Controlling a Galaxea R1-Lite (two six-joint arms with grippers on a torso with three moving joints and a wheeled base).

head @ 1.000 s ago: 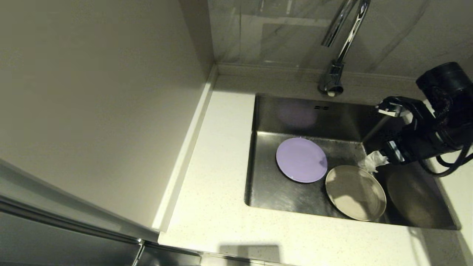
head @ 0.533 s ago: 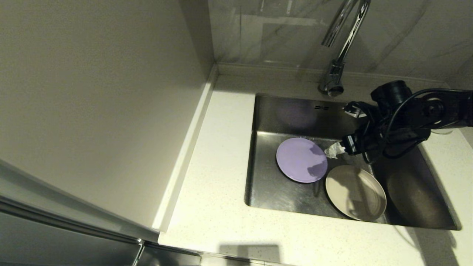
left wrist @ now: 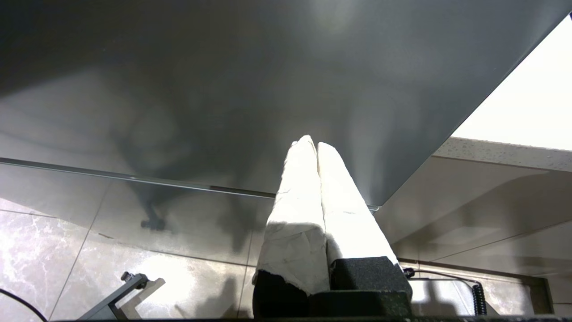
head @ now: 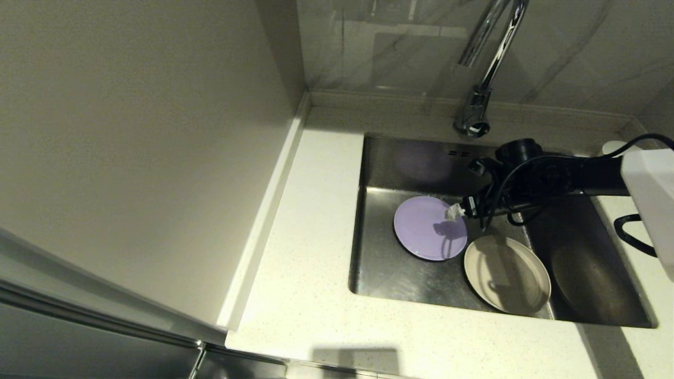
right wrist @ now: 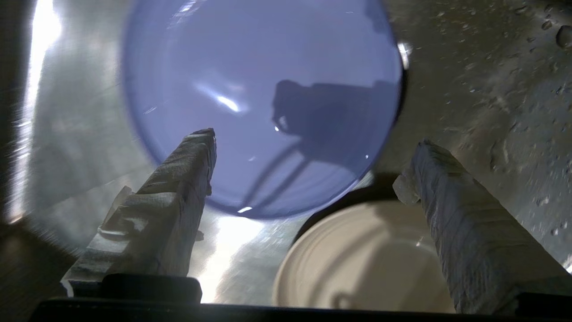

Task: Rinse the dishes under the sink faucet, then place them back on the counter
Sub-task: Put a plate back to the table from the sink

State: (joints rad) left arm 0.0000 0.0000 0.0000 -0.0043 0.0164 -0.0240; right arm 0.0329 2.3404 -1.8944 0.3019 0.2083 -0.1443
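Note:
My gripper will uncover the drain hidden under the lilac plate (head: pixel 430 228) when it lifts that plate, because the sink's bottom (head: pixel 399 272) around the plate shows plain steel.
A round lilac plate (head: pixel 426 229) lies flat on the floor of the steel sink (head: pixel 384 273). A cream plate (head: pixel 507 273) rests beside it, nearer the front right. My right gripper (head: pixel 464 189) hangs open inside the basin, over the lilac plate's right rim. In the right wrist view the lilac plate (right wrist: pixel 250 89) and cream plate (right wrist: pixel 357 259) both show between the spread wrapped fingers (right wrist: pixel 178 197) of the right gripper (right wrist: pixel 315 139), which hold nothing. The faucet (head: pixel 484 68) rises behind the sink, and no water is seen running. My left gripper (left wrist: pixel 313 144) is shut and empty, out in front of the counter at about its height.
The speckled counter (head: pixel 310 252) wraps the sink's left and front. A tall wall panel (head: pixel 137 147) stands along the left. A small white rounded object (head: pixel 613 147) peeks out behind my right arm at the back right. The sink's right half is in shadow.
My right arm has swung left from the sink's right edge and down into the basin, ending over the lilac plate's rim. Its gripper stayed open. The plates have not moved.

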